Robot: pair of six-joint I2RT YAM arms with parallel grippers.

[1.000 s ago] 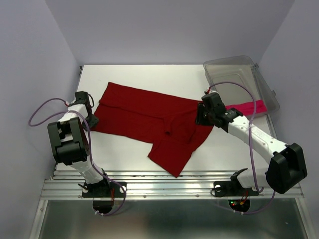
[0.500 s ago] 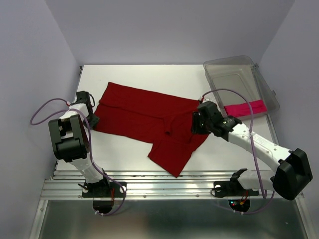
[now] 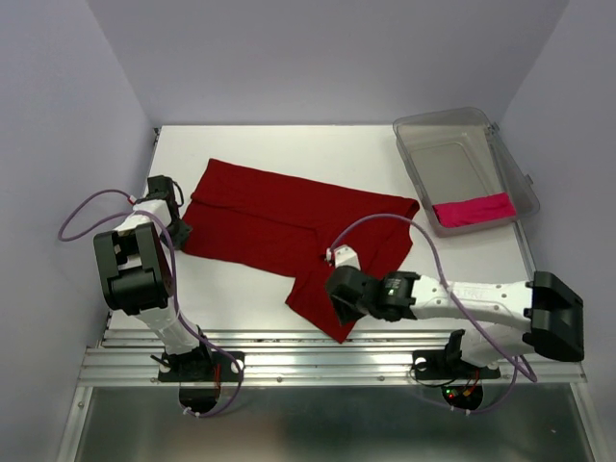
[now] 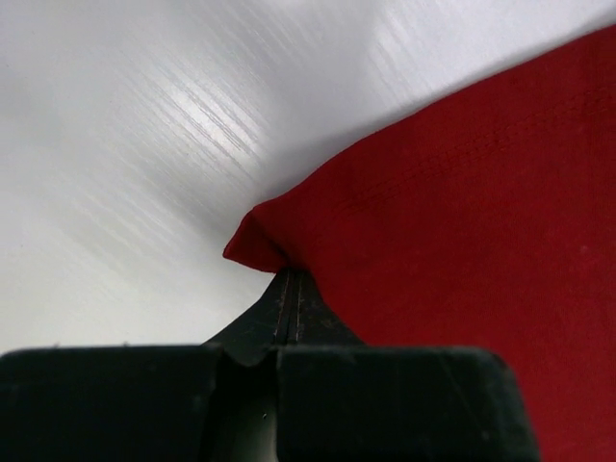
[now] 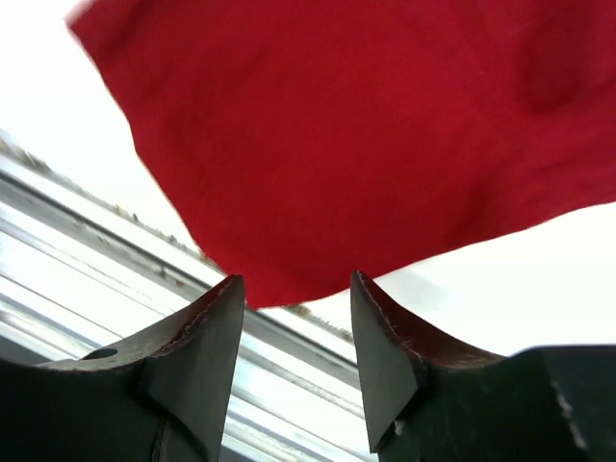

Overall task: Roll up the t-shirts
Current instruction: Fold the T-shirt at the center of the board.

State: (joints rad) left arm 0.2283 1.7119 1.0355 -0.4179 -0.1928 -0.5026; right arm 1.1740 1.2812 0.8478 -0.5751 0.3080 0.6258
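The dark red t-shirt's flap (image 3: 312,298) sticks out toward the metal bar. Next, I pinch the flap's near corner (image 5: 279,291) with my right gripper and fold it in before rolling.
The dark red t-shirt (image 3: 279,223) lies spread across the table, one flap reaching toward the near edge. My left gripper (image 3: 180,229) is shut on its left corner; the left wrist view shows the closed fingers (image 4: 289,298) pinching the cloth's corner (image 4: 252,245). My right gripper (image 3: 339,306) is open and low over the shirt's near corner. In the right wrist view its jaws (image 5: 296,289) stand apart with the red cloth's (image 5: 337,135) corner just ahead of them, not held. The magenta-pink t-shirt (image 3: 472,210) lies neatly folded in the clear bin.
The clear plastic bin (image 3: 452,144) stands at the far right of the table. The metal rail (image 3: 289,361) runs along the table's near edge, and it shows under my right gripper in the right wrist view (image 5: 87,260). Purple cables loop off both arms.
My right arm has swung from the shirt's right edge beside the bin down to its near corner. The shirt's right side now lies uncovered. The left arm has not moved.
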